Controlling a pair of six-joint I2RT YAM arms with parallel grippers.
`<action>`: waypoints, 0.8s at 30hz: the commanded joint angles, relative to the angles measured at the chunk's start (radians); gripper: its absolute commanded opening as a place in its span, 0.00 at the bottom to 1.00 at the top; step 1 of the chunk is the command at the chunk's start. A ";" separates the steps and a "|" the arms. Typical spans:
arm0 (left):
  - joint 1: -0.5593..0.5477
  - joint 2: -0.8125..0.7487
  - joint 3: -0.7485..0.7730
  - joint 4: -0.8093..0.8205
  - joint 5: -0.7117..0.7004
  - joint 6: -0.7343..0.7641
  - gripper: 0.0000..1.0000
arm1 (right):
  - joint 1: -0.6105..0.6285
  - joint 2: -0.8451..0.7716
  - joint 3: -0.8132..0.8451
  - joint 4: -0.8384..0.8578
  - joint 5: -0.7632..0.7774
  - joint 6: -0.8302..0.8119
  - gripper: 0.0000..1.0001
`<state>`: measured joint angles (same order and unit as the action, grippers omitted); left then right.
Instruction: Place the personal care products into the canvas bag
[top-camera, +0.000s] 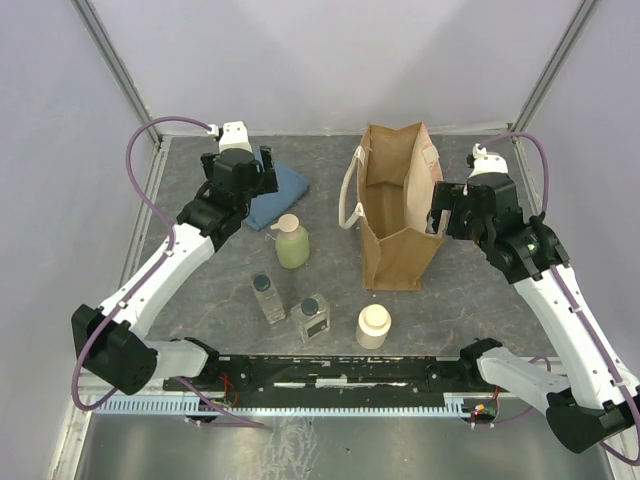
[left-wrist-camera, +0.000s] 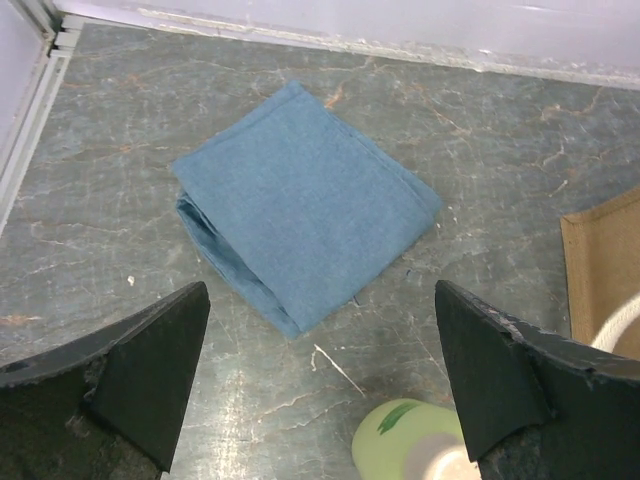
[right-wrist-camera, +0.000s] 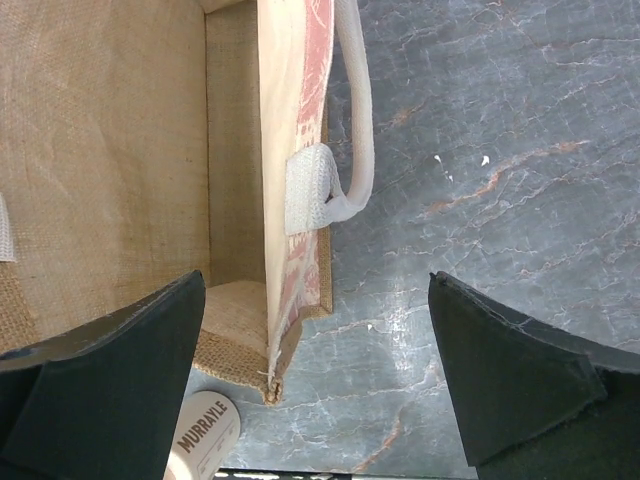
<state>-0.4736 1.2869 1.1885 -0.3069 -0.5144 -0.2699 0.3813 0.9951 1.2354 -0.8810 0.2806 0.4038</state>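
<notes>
My left gripper is hovering over the blue cloth (top-camera: 272, 207) near the pump bottle, so it should move back and let my right gripper take the pump head (top-camera: 288, 223).
The tan canvas bag (top-camera: 396, 215) stands open in the middle of the table; its right wall and cream handle show in the right wrist view (right-wrist-camera: 290, 150). The pale green pump bottle (top-camera: 292, 243) stands left of it and shows at the bottom of the left wrist view (left-wrist-camera: 410, 440). Two clear dark-capped bottles (top-camera: 268, 297) (top-camera: 312, 318) and the cream cylindrical bottle (top-camera: 373, 326) stand near the front; the cream bottle also shows in the right wrist view (right-wrist-camera: 205, 435). My left gripper (left-wrist-camera: 320, 380) is open above the folded blue cloth. My right gripper (right-wrist-camera: 318, 370) is open astride the bag's right wall.
A folded blue cloth (top-camera: 278, 190) lies at the back left, behind the pump bottle; it fills the middle of the left wrist view (left-wrist-camera: 300, 210). Enclosure walls stand at the back and both sides. The arm rail (top-camera: 330, 370) runs along the near edge.
</notes>
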 joint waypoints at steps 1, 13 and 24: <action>-0.002 0.013 0.074 0.036 -0.105 0.008 1.00 | 0.000 -0.004 0.044 0.011 0.003 -0.008 1.00; 0.001 -0.022 -0.009 0.133 0.088 0.094 1.00 | -0.001 -0.023 0.043 0.055 0.162 -0.091 1.00; 0.001 -0.092 0.012 0.024 0.002 0.176 1.00 | 0.000 0.023 0.215 -0.081 0.029 -0.123 1.00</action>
<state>-0.4728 1.2648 1.2160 -0.2687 -0.4252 -0.1535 0.3813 1.0111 1.3575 -0.9314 0.3801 0.2855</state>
